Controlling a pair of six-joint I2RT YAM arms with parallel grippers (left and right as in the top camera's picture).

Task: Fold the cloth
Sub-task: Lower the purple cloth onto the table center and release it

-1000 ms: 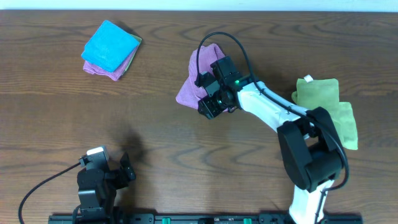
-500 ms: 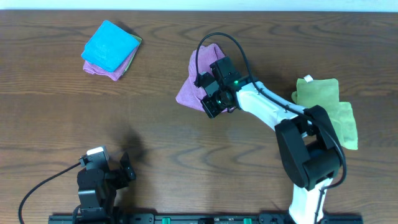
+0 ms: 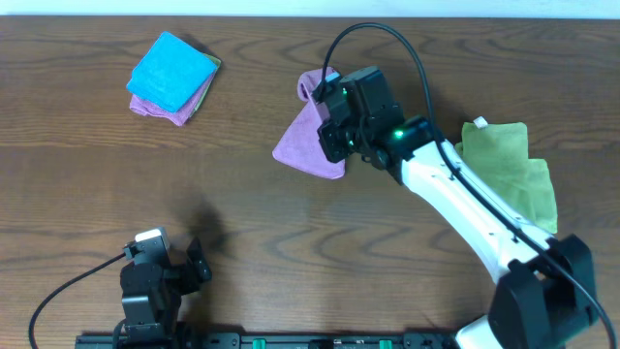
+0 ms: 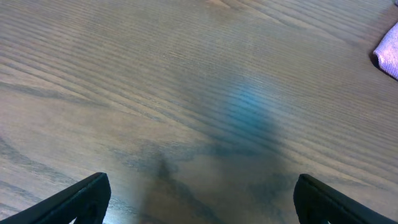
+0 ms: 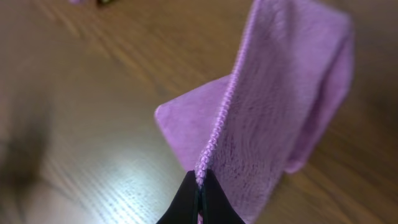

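Note:
The purple cloth has its lower flap [image 3: 312, 153] lying flat, with open wood [image 3: 383, 182] ahead, so my right gripper keeps pulling the hem toward the green cloth until the purple cloth spreads out.
A purple cloth [image 3: 308, 142] lies crumpled at the table's middle back, one part lifted off the wood. My right gripper [image 3: 334, 134] is shut on its stitched hem, seen close in the right wrist view, where the cloth [image 5: 280, 106] hangs up and away from the pinched fingertips [image 5: 200, 183]. The lower flap of the cloth rests on the table. My left gripper [image 4: 199, 202] is open over bare wood at the front left, with nothing between its fingers; a purple corner [image 4: 388, 53] shows at the right edge of that view.
A folded stack with a blue cloth [image 3: 172, 74] on top sits at the back left. A green cloth [image 3: 513, 165] lies at the right, beside the right arm. The left arm's base [image 3: 150, 281] stands at the front left edge.
The right gripper has closed on the purple cloth's edge and lifted it up and toward the back right. The left arm has not moved.

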